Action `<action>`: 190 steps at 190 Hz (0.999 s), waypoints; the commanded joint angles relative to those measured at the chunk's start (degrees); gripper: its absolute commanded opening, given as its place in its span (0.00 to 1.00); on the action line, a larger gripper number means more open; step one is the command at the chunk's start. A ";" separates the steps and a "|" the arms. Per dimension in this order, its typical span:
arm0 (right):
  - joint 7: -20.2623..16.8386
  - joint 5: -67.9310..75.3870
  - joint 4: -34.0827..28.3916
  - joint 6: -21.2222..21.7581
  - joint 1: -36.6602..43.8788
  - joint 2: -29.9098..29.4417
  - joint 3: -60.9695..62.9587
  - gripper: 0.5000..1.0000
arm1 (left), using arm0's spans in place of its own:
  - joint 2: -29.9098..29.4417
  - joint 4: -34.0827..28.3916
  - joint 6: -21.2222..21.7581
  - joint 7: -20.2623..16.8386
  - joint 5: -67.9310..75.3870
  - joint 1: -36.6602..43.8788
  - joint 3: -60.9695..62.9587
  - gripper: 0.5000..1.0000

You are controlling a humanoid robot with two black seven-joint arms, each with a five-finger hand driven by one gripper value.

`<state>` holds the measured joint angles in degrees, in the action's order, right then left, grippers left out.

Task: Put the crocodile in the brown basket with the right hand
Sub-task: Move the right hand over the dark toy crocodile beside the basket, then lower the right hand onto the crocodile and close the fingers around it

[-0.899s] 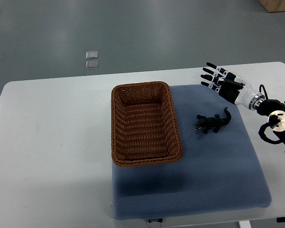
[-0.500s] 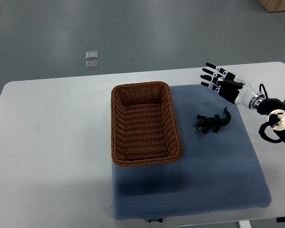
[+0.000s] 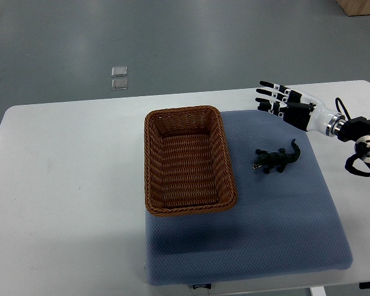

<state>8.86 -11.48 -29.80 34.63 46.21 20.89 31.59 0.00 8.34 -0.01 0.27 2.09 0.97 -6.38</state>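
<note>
The open fingers of the robot's right gripper are hovering at the mat's far edge (image 3: 251,112), past the crocodile, so the robot should move them back and lower them around the crocodile's body (image 3: 275,160).
A small dark green toy crocodile (image 3: 276,160) lies on the blue mat (image 3: 277,228), its head toward the basket. The brown wicker basket (image 3: 151,166) stands left of it on the mat's left part, with nothing inside. My right hand (image 3: 277,103) hovers above the mat's far right corner, beyond the crocodile, fingers spread and pointing left, holding nothing. The left arm does not show.
The white table (image 3: 61,179) extends to the left of the mat. Two small clear squares (image 3: 119,78) lie on the grey floor beyond the table. A wooden box corner (image 3: 361,6) shows at the top right.
My right hand has shifted slightly up and to the left in the picture, with the forearm swinging up. The crocodile and basket have not moved.
</note>
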 commanded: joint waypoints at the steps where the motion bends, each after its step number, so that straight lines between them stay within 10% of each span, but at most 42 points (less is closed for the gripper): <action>1: 0.11 -0.65 0.01 0.37 1.25 0.73 -0.13 0.87 | 0.00 0.01 0.01 0.00 0.02 0.00 -0.04 1.00; 126: 6.35 -36.24 -6.06 0.37 6.43 8.03 -0.22 0.87 | 0.00 0.01 0.01 0.00 0.02 0.00 -0.04 1.00; 190: 18.29 -60.32 -19.42 -18.46 7.22 16.02 -12.52 0.87 | 0.00 0.01 0.01 0.00 0.02 0.00 -0.04 1.00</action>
<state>22.28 -65.41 -47.98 19.91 52.22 33.80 23.34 0.00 8.35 0.00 0.27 2.12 0.96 -6.42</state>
